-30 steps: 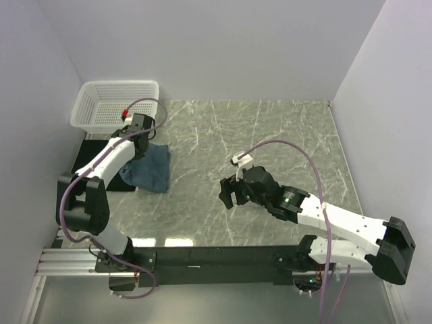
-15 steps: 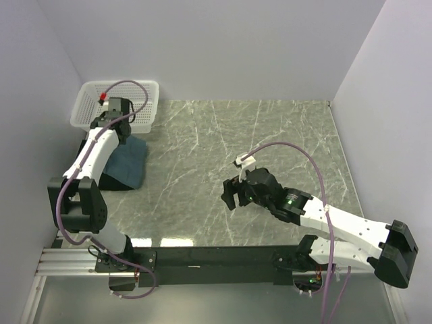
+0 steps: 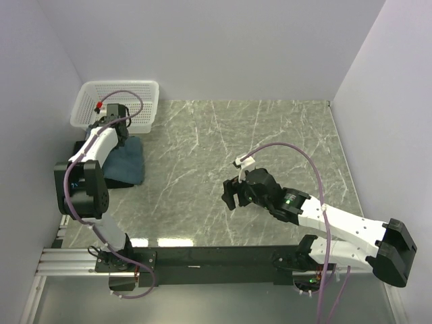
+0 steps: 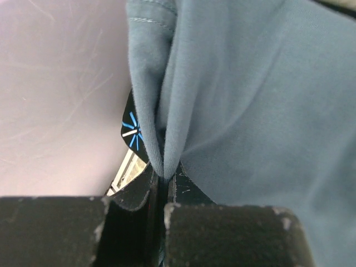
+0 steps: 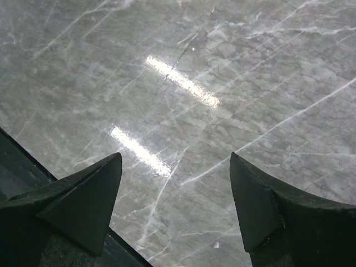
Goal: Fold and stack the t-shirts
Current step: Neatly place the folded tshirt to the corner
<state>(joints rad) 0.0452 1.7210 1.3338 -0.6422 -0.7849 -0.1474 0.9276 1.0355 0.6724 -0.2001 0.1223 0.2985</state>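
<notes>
I should go on pulling the slate-blue t-shirt's fold toward the wall point(image 3: 55, 138) with my left gripper until both t-shirts line up, because the black t-shirt's starburst print point(image 4: 133, 132) shows past that fold.
The slate-blue t-shirt point(image 3: 127, 160) lies folded at the table's far left, on top of the black t-shirt point(image 3: 116, 181), whose edge shows under it. My left gripper point(image 3: 116, 132) is shut on a pinched fold of the slate-blue t-shirt point(image 4: 233, 94) at its far edge, beside the basket. In the left wrist view the black shirt's light-blue starburst print point(image 4: 132, 132) peeks out beneath. My right gripper point(image 3: 231, 194) hovers open and empty over bare table near the middle, its fingertips point(image 5: 105, 178) wide apart.
The white lattice basket point(image 3: 91, 101) stands in the far left corner, just behind my left gripper. The marble table point(image 3: 270, 135) is walled on the left, back and right. A black rail runs along the near edge.
My left gripper has carried the slate-blue shirt to the left, from beside the black shirt onto it, and the cloth now lies squarer and more compact. The right arm has hardly moved.
</notes>
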